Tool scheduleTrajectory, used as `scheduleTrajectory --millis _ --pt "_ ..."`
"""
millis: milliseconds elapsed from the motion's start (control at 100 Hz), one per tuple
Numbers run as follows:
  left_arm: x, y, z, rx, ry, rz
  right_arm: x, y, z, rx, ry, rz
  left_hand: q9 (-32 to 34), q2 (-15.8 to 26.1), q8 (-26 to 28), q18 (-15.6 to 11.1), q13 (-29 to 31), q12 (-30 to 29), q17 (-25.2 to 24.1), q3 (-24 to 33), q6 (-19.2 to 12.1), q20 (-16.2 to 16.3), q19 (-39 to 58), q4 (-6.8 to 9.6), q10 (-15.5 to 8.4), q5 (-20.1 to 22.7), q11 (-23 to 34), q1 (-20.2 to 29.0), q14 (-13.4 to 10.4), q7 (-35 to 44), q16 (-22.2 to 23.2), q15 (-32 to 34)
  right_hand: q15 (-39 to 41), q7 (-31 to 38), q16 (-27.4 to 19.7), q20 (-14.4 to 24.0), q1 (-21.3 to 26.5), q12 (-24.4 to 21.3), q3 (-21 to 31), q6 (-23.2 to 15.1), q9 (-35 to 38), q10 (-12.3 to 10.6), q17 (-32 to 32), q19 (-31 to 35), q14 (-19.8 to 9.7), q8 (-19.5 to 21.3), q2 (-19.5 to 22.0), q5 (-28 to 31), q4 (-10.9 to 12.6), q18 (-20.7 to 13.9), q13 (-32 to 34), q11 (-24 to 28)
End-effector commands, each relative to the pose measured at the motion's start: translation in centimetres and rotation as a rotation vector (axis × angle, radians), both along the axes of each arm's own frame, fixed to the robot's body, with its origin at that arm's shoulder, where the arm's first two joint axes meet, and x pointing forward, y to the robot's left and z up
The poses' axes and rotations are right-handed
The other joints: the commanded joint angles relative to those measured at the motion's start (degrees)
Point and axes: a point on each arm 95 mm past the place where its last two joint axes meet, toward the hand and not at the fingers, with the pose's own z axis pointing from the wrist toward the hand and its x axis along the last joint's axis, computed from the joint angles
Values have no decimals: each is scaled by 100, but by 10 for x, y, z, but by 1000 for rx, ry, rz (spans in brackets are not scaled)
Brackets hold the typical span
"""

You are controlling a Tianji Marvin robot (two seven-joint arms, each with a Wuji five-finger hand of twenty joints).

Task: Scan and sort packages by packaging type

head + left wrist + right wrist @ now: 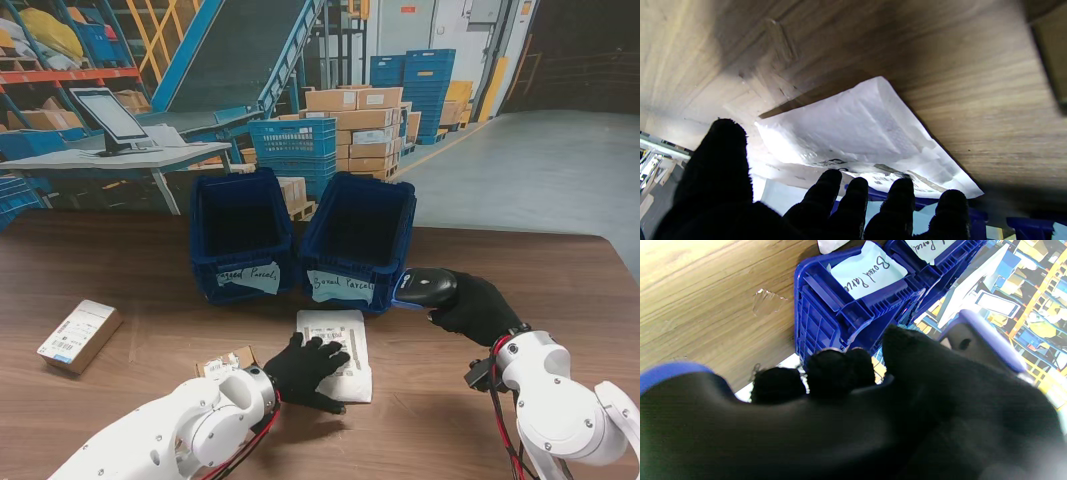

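Observation:
My left gripper is about to lift the white bagged parcel (345, 328), which has a thin, wrinkled edge (930, 150). The parcel will therefore crease and fold in my left gripper when I lift it.
A white bagged parcel (338, 340) (857, 140) lies flat on the table in front of the two blue bins. My left hand (305, 370), in a black glove, is open with fingers (826, 193) spread over the parcel's near left corner; whether they press on it is unclear. My right hand (482, 310) is shut on a black barcode scanner (425, 288) (977, 336), held just right of the parcel with its head toward the bins. The left bin (240, 235) carries a "Bagged Parcels" label, the right bin (358, 240) (826, 310) a "Boxed Parcels" label.
A cardboard box with a label (80, 335) lies at the table's left. A smaller brown box (225, 362) sits beside my left wrist. Beyond the wooden table (520, 260) stand a desk with a monitor (110, 118), stacked cartons and blue crates.

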Motion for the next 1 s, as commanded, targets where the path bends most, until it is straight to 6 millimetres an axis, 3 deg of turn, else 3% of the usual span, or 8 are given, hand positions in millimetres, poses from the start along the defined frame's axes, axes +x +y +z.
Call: scheduleTrajectory --millis 0,440,450,490,640,780,870,990 --pt "4 -2 2 23 8 -4 -2 3 2 7 1 6 -159 -119 -98 55 -319 -105 -89 -133 198 -66 -210 -141 116 -145 -260 -179 -62 -121 -85 -139 115 45 49 56 552 27 880 -559 57 -2 6 215 -75 8 548 389 248 31 97 44" --pt "30 -10 4 87 -7 -44 -1 -1 7 10 -9 -4 142 -1009 -137 126 47 20 169 232 485 -88 -66 -76 414 -30 -186 459 134 -84 -56 42 119 37 55 64 553 30 879 -555 55 -12 -2 215 -73 15 554 387 246 34 98 37" --pt "30 -10 4 89 -8 -46 -1 -1 7 11 -9 -4 162 -1150 -165 129 65 93 158 770 488 -174 15 -196 417 -24 -204 233 140 -75 -32 31 120 37 55 64 552 30 878 -555 56 -12 -4 214 -70 15 555 387 246 29 99 38" --pt "32 -11 4 98 -12 -50 0 -2 7 11 -9 -5 255 -1465 -173 148 181 122 181 1754 509 -239 108 -359 453 56 -190 -81 155 -61 14 84 124 37 56 66 551 32 878 -555 64 -2 8 220 -63 15 555 387 246 32 106 41" --pt "36 -14 10 118 -53 -69 0 -2 8 15 -11 -12 996 -2046 -34 190 990 371 519 3206 467 -236 456 -268 498 583 -24 26 185 126 325 467 121 36 55 67 550 31 878 -555 65 5 16 223 -63 16 554 387 247 44 103 40" --pt "40 -16 10 131 -76 -71 1 -2 9 19 -17 -19 1482 -2248 187 112 1633 790 827 3968 384 -283 1018 -127 473 1037 439 371 159 316 670 833 123 33 56 69 554 29 878 -548 66 5 4 223 -67 16 552 386 246 40 106 37" --pt "41 -15 9 125 -82 -68 1 -3 9 20 -19 -20 1671 -2320 370 74 2057 1052 997 4125 252 -329 1423 -35 381 1381 1152 694 103 514 879 1084 124 30 56 72 552 29 876 -543 68 6 17 231 -63 14 554 386 246 48 106 37" --pt "42 -15 7 118 -98 -56 1 -3 10 18 -18 -22 2167 -2129 739 86 2692 1167 1150 4052 -93 -407 1953 -45 133 1931 2011 1109 18 984 1242 1480 124 29 56 71 552 30 877 -543 69 7 1 225 -64 15 553 386 249 40 108 35"
